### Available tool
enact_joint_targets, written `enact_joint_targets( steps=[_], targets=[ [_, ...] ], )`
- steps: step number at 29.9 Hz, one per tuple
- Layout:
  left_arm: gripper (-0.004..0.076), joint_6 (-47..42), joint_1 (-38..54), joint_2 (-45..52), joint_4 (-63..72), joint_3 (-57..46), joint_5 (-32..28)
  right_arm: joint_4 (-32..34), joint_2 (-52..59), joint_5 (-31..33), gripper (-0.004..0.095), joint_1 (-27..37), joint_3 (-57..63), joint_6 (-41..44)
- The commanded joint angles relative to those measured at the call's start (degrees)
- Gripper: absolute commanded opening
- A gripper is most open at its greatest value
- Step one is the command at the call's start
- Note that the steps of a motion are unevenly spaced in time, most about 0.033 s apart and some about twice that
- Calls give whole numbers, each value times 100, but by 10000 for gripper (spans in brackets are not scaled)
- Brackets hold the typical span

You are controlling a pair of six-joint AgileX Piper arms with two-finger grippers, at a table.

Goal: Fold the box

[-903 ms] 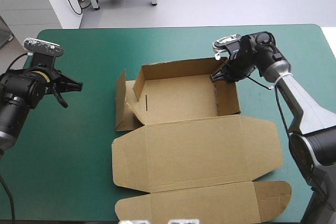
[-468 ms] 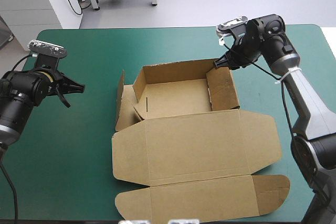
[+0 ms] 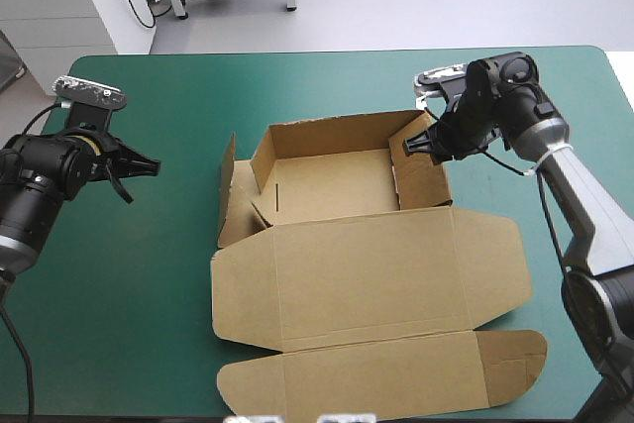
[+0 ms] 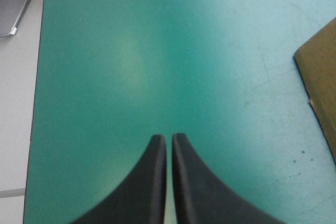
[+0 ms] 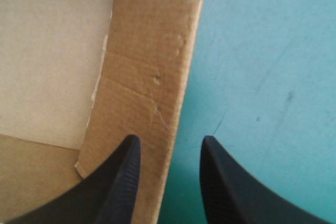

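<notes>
I expect the box to tip up with the lid [image 3: 367, 274] trailing behind it when I lift the box's side, because a crease [image 3: 362, 217] connects the lid to the box.
The brown box [image 3: 327, 180] sits mid-table as an open tray with its back and right walls raised. Its left flap [image 3: 230, 203] leans outward, and the lid [image 3: 367, 274] lies flat toward the front edge. My right gripper [image 3: 416, 143] is at the top of the right wall [image 3: 424, 180], near the back right corner. In the right wrist view the right gripper [image 5: 169, 148] is open, with the wall's edge [image 5: 152, 61] running between the fingers, close to one of them. My left gripper [image 3: 139, 166] hovers far left of the box. Its fingers are shut [image 4: 169, 138] over bare cover.
A corner of the box [image 4: 321, 80] shows ahead and to the side of the left gripper. Teal-green cover [image 3: 168, 245] stretches between the left arm and the box. The table's far edge [image 3: 297, 52] runs behind the tray, and the lid's front flap [image 3: 396, 378] reaches close to the front edge.
The right wall, upright earlier, now leans inward. My right gripper rose toward the back corner, then dropped again to the wall's top. The left arm barely shifted.
</notes>
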State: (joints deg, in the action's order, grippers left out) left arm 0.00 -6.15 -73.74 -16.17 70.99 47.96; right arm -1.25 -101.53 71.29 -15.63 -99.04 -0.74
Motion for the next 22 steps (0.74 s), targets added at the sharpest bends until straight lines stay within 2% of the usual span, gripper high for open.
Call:
enact_joint_targets(
  steps=[1, 11, 15, 17, 19, 22],
  targets=[
    [16, 0, 2, 147, -19, 141, -277, -136, 41, 0, 353, 22, -9, -31],
    [15, 0, 2, 147, -7, 141, -222, -385, -645, -16, 352, 22, -9, -111],
    [15, 0, 2, 147, 15, 141, -208, -385, -734, -219, 334, 22, -9, -179],
    [15, 0, 2, 147, 57, 141, -208, -399, -758, -333, 278, 22, -9, -179],
    [15, 0, 2, 147, 73, 141, -194, -399, -758, -426, 179, 22, -9, -179],
    [15, 0, 2, 147, 147, 141, -194, -373, -758, -489, -22, 22, -9, -153]
  ],
)
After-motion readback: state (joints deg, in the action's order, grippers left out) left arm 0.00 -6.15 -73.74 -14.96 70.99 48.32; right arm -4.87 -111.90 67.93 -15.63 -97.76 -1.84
